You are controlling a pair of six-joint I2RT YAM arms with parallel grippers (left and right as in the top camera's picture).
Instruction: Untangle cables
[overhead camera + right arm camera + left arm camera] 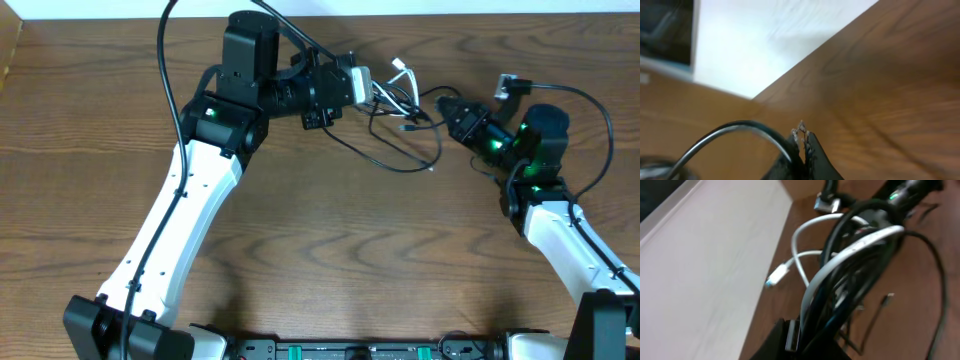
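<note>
The black cable in my right gripper (439,89) curves loosely into the tangle, so the left gripper should pull its bundle (394,97) outward and to the left, away from the right gripper.
The cables (405,125) are a tangle of thin black wires with some white wire (400,70), held up above the table's far middle between my two grippers. My left gripper (372,92) is shut on a bundle of black and white cables (840,280) at the tangle's left side. A white wire with a small plug (776,276) loops out of the bundle. My right gripper (443,108) is at the tangle's right side. In the right wrist view its fingers (804,136) are shut on one black cable (730,129), which arcs away to the left.
A loose black loop (400,166) trails toward the table's middle. The table's far edge (450,12) runs just behind the tangle. Thick black cords (165,70) (603,130) hang off both arms. The right arm (910,190) shows at the top of the left wrist view.
</note>
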